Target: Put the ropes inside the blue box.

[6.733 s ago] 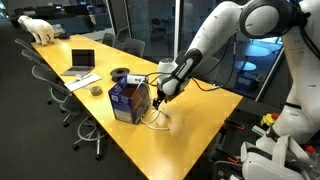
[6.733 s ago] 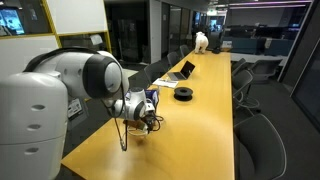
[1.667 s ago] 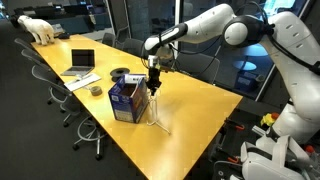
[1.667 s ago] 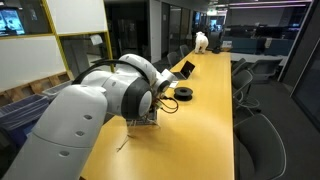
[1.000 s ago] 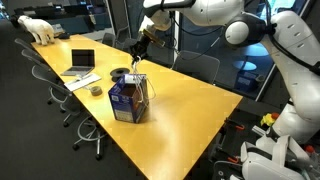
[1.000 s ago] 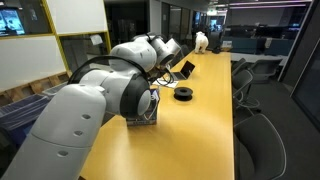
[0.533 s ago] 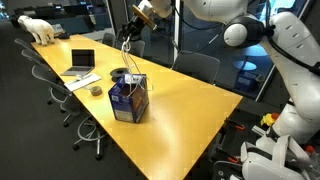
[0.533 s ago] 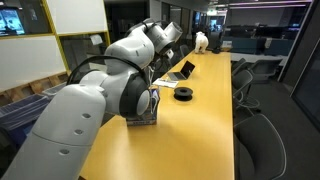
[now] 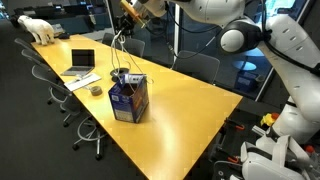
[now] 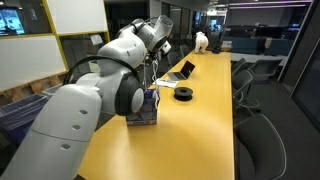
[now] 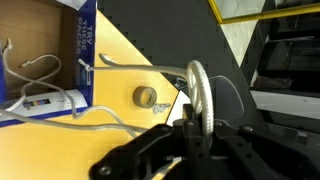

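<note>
Next, I come back above the box's opening (image 11: 38, 48) and lower the rope inside, since my gripper holds it high and its lengths trail over the blue box's rim (image 11: 85, 68).
My gripper (image 9: 127, 8) is high above the table, shut on a white rope (image 11: 197, 88). The rope (image 9: 114, 50) hangs from the jaws down toward the open blue box (image 9: 128, 100), which stands on the yellow table (image 9: 190, 120). In the wrist view the rope loop sticks up between my fingers (image 11: 192, 125), and its length trails left to the blue box (image 11: 85, 55), where white rope (image 11: 35, 68) lies inside. In an exterior view my gripper (image 10: 150, 58) is above the box (image 10: 143, 108), with the rope (image 10: 151, 70) dangling between them.
A laptop (image 9: 82, 60), a black round object (image 9: 120, 73) and a tape roll (image 9: 95, 90) lie behind the box. A white bear toy (image 9: 40, 28) stands at the table's far end. Office chairs (image 9: 75, 110) line both sides.
My gripper has risen and swung toward the far side, carrying the rope's upper end; the rope now hangs longer above the box.
</note>
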{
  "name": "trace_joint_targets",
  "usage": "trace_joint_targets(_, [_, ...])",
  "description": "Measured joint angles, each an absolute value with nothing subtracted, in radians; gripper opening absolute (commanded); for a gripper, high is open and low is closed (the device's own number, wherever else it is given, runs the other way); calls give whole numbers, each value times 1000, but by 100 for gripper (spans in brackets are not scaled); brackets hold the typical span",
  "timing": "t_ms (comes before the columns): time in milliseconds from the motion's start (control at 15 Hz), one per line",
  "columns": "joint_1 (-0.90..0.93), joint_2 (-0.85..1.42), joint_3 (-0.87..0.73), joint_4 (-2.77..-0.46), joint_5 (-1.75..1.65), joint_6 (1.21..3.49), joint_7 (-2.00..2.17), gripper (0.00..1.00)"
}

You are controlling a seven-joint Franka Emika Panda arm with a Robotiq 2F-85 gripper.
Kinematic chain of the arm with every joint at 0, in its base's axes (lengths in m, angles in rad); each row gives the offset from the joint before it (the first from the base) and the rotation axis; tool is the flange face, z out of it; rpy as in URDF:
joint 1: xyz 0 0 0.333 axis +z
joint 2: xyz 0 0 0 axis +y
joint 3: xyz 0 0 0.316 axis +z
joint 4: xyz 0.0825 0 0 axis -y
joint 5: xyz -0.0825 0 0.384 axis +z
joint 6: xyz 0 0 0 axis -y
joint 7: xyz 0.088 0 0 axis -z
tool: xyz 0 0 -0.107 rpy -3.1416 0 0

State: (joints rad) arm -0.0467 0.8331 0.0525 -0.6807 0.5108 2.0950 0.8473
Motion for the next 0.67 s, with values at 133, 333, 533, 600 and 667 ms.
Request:
trace_joint_targets(133, [-19,863,32,-680,475,2122,861,2])
trace_joint_targets(333, [0,919,14,-680,437,2125,871,2])
trace_joint_targets(533, [0,957,13,-676,414,2085,866,2])
trace_joint_targets(600, [0,964,13,-674,404,2064,859,2])
trace_joint_targets(667, [0,968,13,-672,394,2036,845,2])
